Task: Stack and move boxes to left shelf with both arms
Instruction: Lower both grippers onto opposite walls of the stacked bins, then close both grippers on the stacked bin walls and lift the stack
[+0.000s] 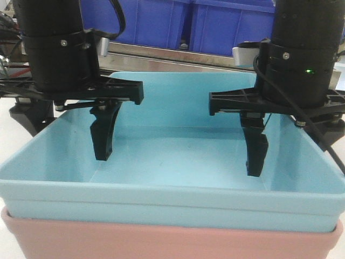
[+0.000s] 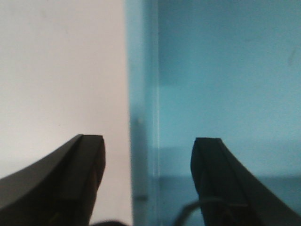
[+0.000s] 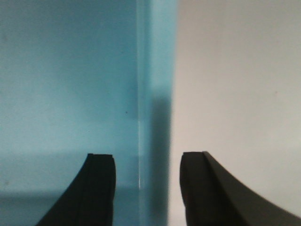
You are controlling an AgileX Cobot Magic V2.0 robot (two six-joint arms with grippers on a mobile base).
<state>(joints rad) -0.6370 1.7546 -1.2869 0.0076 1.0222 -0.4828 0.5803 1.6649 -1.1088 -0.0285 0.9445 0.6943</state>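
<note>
The salmon pink box [image 1: 172, 244] has its rim [image 1: 172, 225] close around the light blue box's sides, so I expect it to come along when the robot lifts the light blue box.
The light blue box [image 1: 172, 162] sits nested inside the salmon pink box [image 1: 161, 240], close to the camera. My left gripper [image 1: 67, 135] straddles the blue box's left wall, one finger [image 1: 102, 137] inside. In the left wrist view the left gripper [image 2: 148, 146] is open, with the blue wall [image 2: 141, 94] standing between its jaws and untouched. My right gripper [image 1: 294, 145] straddles the right wall, one finger [image 1: 256, 156] inside. It is open too in the right wrist view [image 3: 148, 160], the wall [image 3: 155, 84] in its gap. A flat steel shelf bar [image 1: 172, 54] runs behind the boxes.
Dark blue bins [image 1: 215, 24] stand on the rack behind the steel bar. A white surface [image 2: 61, 70] lies outside the box on the left and also on the right [image 3: 235, 70]. Black arm bodies [image 1: 54, 38] hang over both sides of the box.
</note>
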